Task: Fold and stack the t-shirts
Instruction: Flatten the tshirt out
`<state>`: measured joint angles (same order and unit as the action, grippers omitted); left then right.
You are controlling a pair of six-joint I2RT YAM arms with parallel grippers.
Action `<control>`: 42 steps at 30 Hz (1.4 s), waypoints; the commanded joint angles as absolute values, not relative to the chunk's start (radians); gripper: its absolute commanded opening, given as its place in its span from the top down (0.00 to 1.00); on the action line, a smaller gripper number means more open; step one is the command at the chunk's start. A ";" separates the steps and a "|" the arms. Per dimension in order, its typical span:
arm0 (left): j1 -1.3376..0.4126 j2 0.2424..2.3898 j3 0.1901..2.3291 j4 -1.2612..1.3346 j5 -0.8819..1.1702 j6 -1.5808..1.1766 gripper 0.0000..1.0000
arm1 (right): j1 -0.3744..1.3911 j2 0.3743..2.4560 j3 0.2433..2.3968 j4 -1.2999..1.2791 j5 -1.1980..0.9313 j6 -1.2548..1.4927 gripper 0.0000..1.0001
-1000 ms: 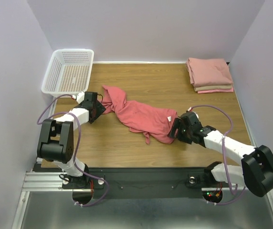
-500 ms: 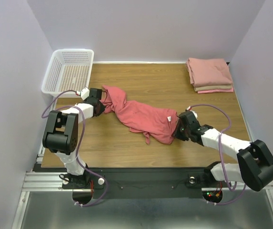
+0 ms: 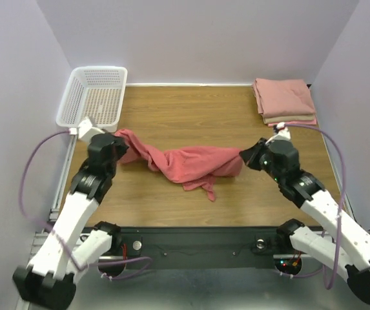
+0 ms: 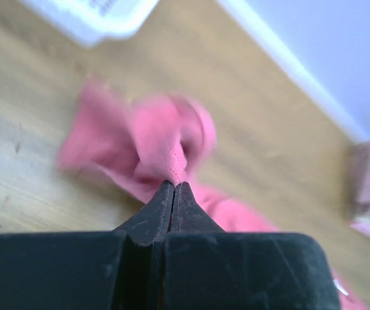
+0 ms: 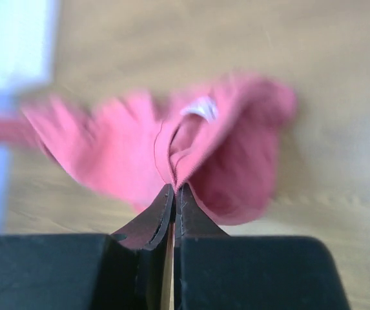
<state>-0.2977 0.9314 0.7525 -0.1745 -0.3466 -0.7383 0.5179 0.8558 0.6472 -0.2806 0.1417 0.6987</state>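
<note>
The coral-red t-shirt's middle (image 3: 177, 166) hangs in a narrow twist, so my left gripper and my right gripper should lay it down and take other edges before folding.
A coral-red t-shirt (image 3: 185, 163) hangs bunched between both arms above the middle of the table. My left gripper (image 3: 117, 144) is shut on its left end; in the left wrist view the left gripper (image 4: 174, 185) pinches a fold of the t-shirt (image 4: 165, 139). At the shirt's right end my right gripper (image 3: 245, 158) is shut on cloth, and the right wrist view shows the right gripper (image 5: 175, 187) nipping a seam of the t-shirt (image 5: 133, 148). A folded stack of paler t-shirts (image 3: 284, 100) lies at the back right.
A white lattice basket (image 3: 94, 97) stands at the back left corner. The wooden table (image 3: 191, 113) is walled on three sides. A cable loops out from each arm.
Both grippers have closed on the ends of the coral-red shirt and lifted it. The arms have risen, and the shirt has drawn up into a sagging band.
</note>
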 commanded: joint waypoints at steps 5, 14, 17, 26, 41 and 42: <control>-0.301 0.539 1.015 -0.429 -0.451 -0.678 1.00 | 0.523 0.729 1.038 -0.409 0.481 0.583 1.00; -0.301 0.497 1.382 -0.471 -0.430 -0.568 1.00 | 0.523 0.732 1.419 -0.433 0.571 0.427 1.00; -0.301 0.473 1.434 -0.433 -0.356 -0.548 1.00 | 0.523 0.704 1.486 -0.436 0.484 0.408 1.00; -0.301 0.439 1.260 -0.399 -0.281 -0.609 1.00 | 0.523 0.722 1.494 -0.517 0.621 0.408 1.00; -0.302 0.445 0.451 -0.382 -0.229 -0.968 1.00 | 0.283 1.587 1.603 -0.522 0.562 0.367 0.94; -0.304 0.462 0.431 -0.387 -0.209 -0.977 0.87 | 0.278 1.674 1.632 -0.522 0.554 0.358 0.83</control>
